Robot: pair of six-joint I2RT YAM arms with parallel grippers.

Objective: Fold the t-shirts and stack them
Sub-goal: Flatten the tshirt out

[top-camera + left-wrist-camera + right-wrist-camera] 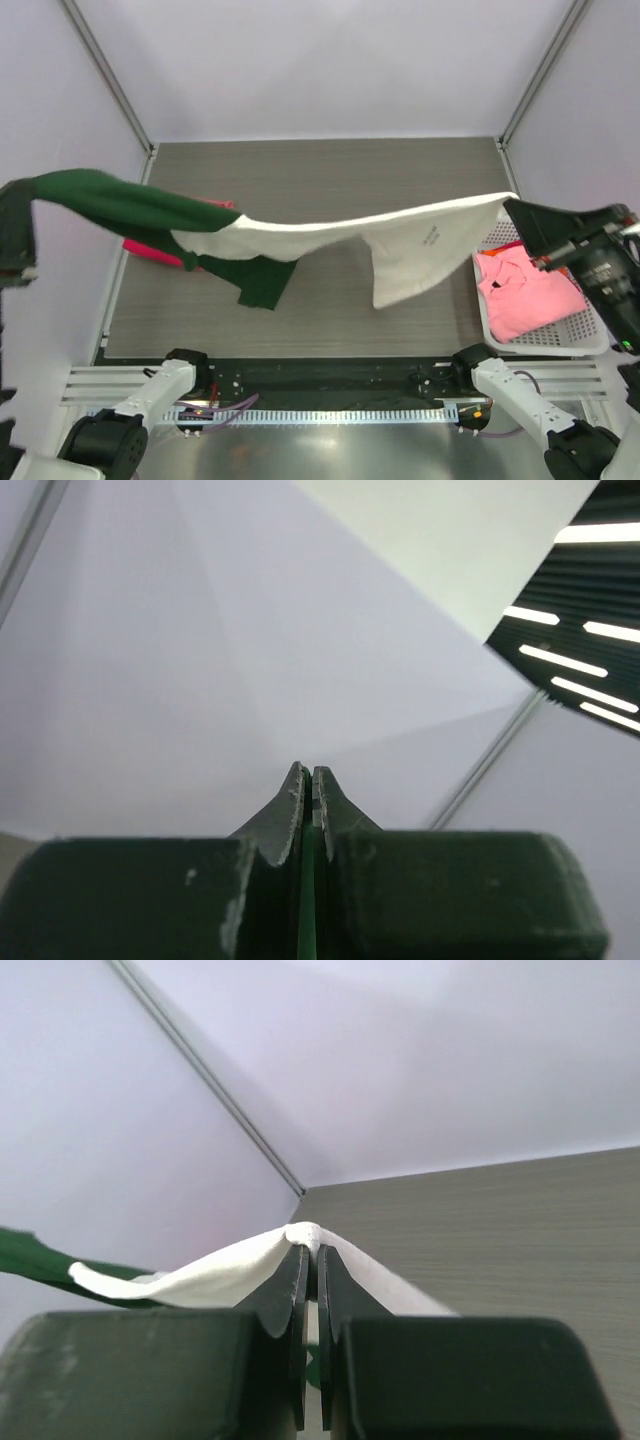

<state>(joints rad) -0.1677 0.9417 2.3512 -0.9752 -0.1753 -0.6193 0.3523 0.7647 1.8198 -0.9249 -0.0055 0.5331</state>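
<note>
The t-shirt's free sleeve (262,281) is hanging crumpled under the held edge, so next I swing both grippers toward the back panel (325,75), then pull back and lay the t-shirt down flat.
The cream-white t-shirt (330,235) with dark green sleeves (110,200) hangs stretched in the air across the table between both arms. My left gripper (22,222) at the far left is shut on a green sleeve; a thin green strip shows between its fingers (308,810). My right gripper (515,208) at the right is shut on the white hem (310,1235). The magenta-red t-shirt (150,248) lies on the table at the left, mostly hidden under the held shirt. The pink t-shirt (530,290) lies in the white basket (560,345).
The grey table (330,170) is walled by pale panels with metal posts at the back corners. The basket stands at the right edge under my right arm. A rail with cables runs along the near edge.
</note>
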